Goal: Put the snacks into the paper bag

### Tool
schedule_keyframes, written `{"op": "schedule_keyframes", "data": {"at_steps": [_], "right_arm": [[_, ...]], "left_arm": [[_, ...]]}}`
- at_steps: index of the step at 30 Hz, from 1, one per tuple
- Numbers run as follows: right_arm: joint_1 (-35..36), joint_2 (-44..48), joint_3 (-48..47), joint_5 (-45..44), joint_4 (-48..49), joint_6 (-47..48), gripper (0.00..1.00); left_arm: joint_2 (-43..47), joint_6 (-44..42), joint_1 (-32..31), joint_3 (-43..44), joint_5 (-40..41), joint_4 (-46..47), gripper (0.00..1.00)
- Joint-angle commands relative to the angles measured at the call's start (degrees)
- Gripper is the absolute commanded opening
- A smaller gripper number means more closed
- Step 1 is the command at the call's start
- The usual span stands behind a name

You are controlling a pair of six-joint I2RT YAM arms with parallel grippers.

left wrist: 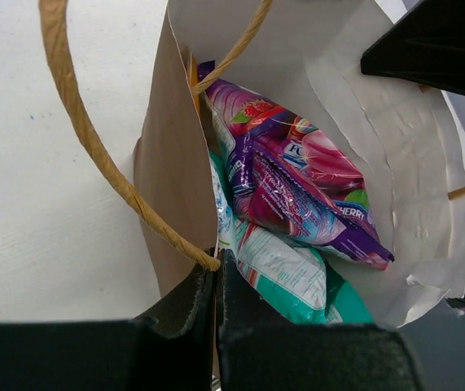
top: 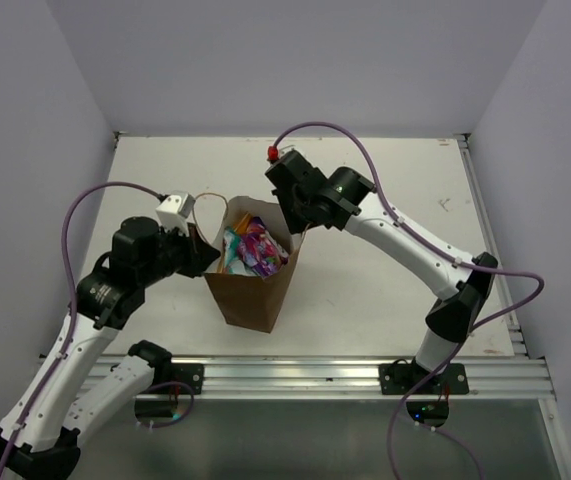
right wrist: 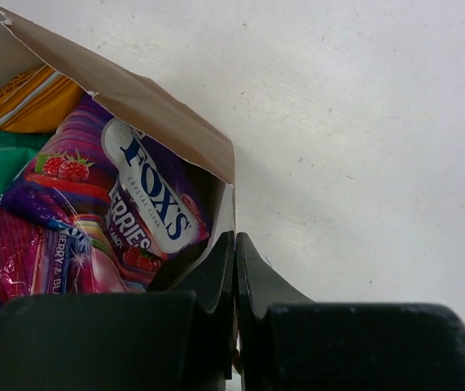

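Note:
I should keep moving my right gripper toward the back wall and then let go of the standing bag with it. The snacks are inside the paper bag (top: 259,246) and both grippers are holding its rims (top: 299,238).
The brown paper bag (top: 253,295) stands upright mid-table with its mouth open. Inside lie the purple Fox's candy bag (left wrist: 297,183), the teal-white packet (left wrist: 285,273) under it, and the orange chip bag (right wrist: 28,102) at the far side. The dark brown chip bag does not show. My left gripper (left wrist: 216,259) is shut on the bag's left rim where a twisted handle (left wrist: 85,134) meets it. My right gripper (right wrist: 234,240) is shut on the bag's right rim (right wrist: 134,106). In the top view the left gripper (top: 205,250) and right gripper (top: 293,225) flank the bag's mouth.
White walls close the table on the left, back and right. A metal rail (top: 345,375) runs along the near edge by the arm bases. Purple cables loop above both arms.

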State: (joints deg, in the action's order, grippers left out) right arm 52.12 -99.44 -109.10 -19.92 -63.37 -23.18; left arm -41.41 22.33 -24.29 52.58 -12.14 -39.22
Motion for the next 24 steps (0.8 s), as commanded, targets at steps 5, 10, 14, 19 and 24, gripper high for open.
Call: {"op": "schedule_keyframes", "data": {"at_steps": [5, 10, 14, 19, 24], "right_arm": [[-2.28, -1.81, -2.87, -0.2, 2.73, 3.84, 0.0], [-3.69, -3.13, -4.8, 0.06, 2.91, 4.81, 0.0], [-5.27, -4.27, -5.95, -0.12, 3.08, 6.12, 0.0], [-7.29, -5.59, -6.04, 0.5, 4.22, 7.36, 0.0], [-7.82, -7.08, -7.53, 1.11, 4.49, 7.89, 0.0]], "left_arm": [[-2.01, 3.25, -0.4, -0.81, -5.09, 3.01, 0.0], [-3.85, 5.35, -0.49, 0.07, -3.86, 6.17, 0.0], [-4.91, 7.9, -0.49, -0.46, -3.06, 9.07, 0.0], [-5.96, 8.87, -0.75, -0.46, -1.57, 10.13, 0.0], [-6.32, 9.4, -1.11, -0.46, -0.08, 11.36, 0.0]]}}
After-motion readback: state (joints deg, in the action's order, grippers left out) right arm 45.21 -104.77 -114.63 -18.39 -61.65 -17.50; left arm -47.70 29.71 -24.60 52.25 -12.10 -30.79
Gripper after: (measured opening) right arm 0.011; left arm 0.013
